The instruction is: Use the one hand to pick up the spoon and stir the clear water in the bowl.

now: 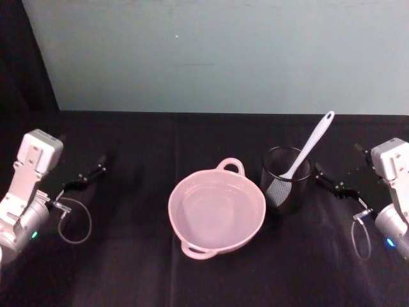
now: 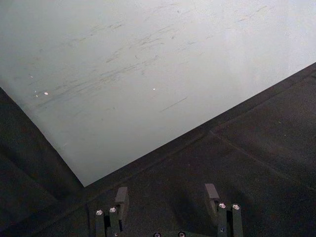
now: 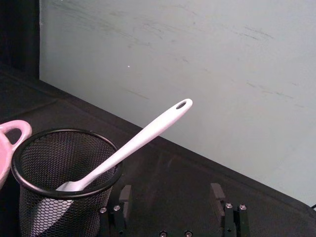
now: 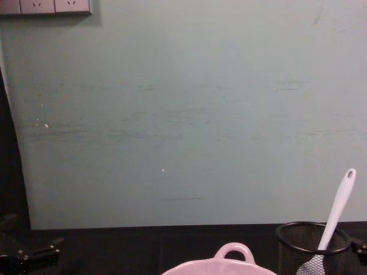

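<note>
The spoon point(image 4: 339, 209) will slip out and leave the cup standing when the robot lifts the spoon's handle, because the spoon's blade is narrower than the cup's opening point(image 4: 307, 235).
The pale pink bowl point(image 1: 185, 198) sits mid-table. Just to its right a black wire-mesh cup point(image 1: 285, 192) holds the white spoon point(image 1: 311, 146), blade down and handle leaning up and to the right. My right gripper point(image 1: 329, 180) hovers open right of the cup, a short way off; the right wrist view shows the right gripper point(image 3: 171, 193), the spoon point(image 3: 143, 136) and the cup point(image 3: 44, 197) close ahead. My left gripper point(image 1: 92, 171) is parked open at the far left; in its wrist view, the left gripper point(image 2: 167, 197) faces bare cloth.
A black cloth covers the table point(image 1: 128, 268), and a pale green wall point(image 1: 211, 57) rises behind it. In the chest view the bowl's loop handle point(image 4: 232, 247) shows low, with the spoon point(image 4: 338, 209) and cup point(image 4: 292, 243) to its right.
</note>
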Robot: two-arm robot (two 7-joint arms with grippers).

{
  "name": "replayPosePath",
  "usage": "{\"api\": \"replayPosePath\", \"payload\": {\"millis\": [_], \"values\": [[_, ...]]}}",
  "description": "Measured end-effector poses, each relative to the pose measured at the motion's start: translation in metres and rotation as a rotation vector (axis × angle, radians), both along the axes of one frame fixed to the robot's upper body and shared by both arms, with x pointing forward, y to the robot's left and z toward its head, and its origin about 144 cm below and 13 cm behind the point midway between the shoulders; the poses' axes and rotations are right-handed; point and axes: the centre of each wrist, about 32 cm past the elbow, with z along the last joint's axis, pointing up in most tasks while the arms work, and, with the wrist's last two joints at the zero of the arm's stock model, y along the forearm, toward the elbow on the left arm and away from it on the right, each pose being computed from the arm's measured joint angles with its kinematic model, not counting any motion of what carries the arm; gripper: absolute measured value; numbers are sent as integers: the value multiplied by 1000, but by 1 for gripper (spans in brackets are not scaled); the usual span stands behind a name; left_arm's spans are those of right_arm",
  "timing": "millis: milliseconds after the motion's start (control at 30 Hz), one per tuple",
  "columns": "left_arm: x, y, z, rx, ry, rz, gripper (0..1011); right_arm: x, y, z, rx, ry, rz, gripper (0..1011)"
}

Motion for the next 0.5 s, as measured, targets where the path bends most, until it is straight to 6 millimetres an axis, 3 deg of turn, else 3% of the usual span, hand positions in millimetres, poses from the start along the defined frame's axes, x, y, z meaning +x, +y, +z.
{"api": "replayPosePath", "payload": {"millis": [500], "values": [[0,0,0,0,0,0,1005,0,0,0,0,0,0,1003]]}}
